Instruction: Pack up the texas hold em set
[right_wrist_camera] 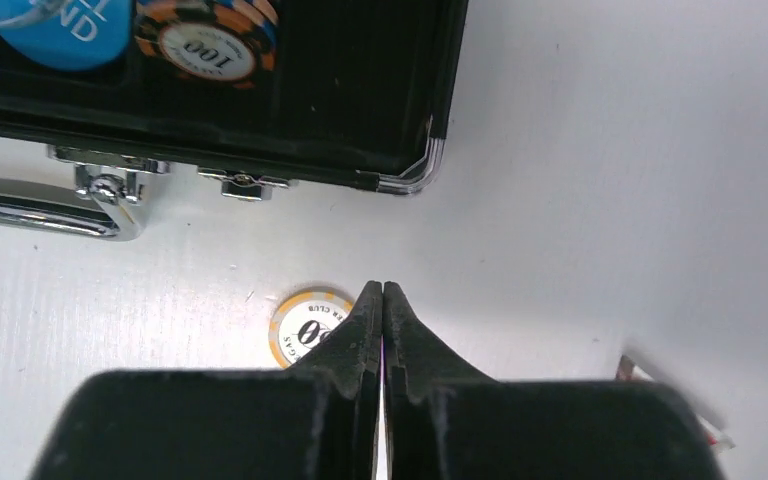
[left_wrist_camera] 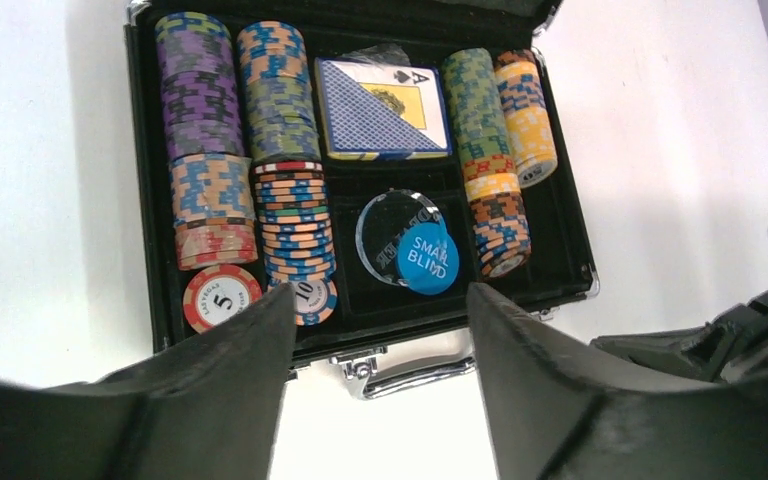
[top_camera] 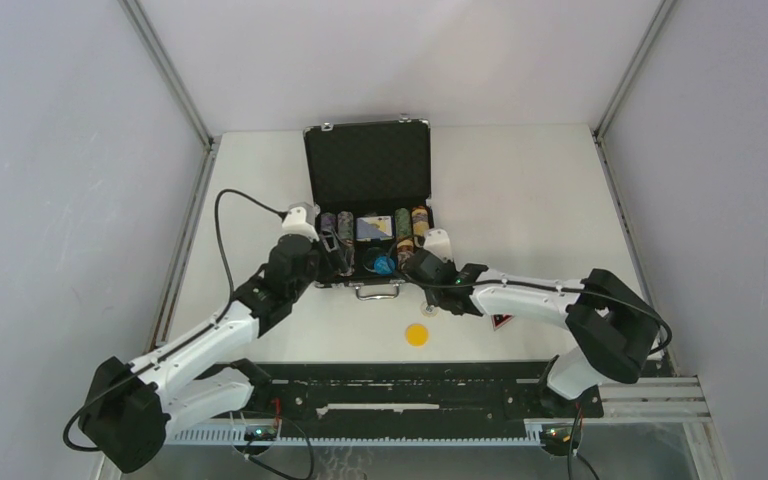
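Observation:
Next, I open my right gripper's closed fingers wide, back away from the case and put them on both sides of the chip's rim (right_wrist_camera: 276, 330), because the yellow-rimmed chip (right_wrist_camera: 309, 327) is outside them.
The small black briefcase (top_camera: 367, 165) lies open mid-table, its lid upright. Its tray (left_wrist_camera: 560, 230) holds multicoloured chip stacks (left_wrist_camera: 200, 150), a card deck (left_wrist_camera: 380, 110), a clear round button (left_wrist_camera: 385, 225) and a blue "small blind" button (left_wrist_camera: 428, 262). My left gripper (top_camera: 332, 258) hovers open over the case's near edge and metal handle (left_wrist_camera: 410, 372), nothing between its fingers (left_wrist_camera: 230, 380). My right gripper (right_wrist_camera: 382, 290) is shut on nothing, just off the case's near right corner (right_wrist_camera: 422, 178). A loose yellow-rimmed chip (right_wrist_camera: 305, 322) lies on the table below its left finger.
A round yellow button (top_camera: 417, 334) lies on the table in front of the case. A partly hidden red card pack (top_camera: 501, 321) sits beside the right forearm. Grey walls close in the table on both sides and at the back.

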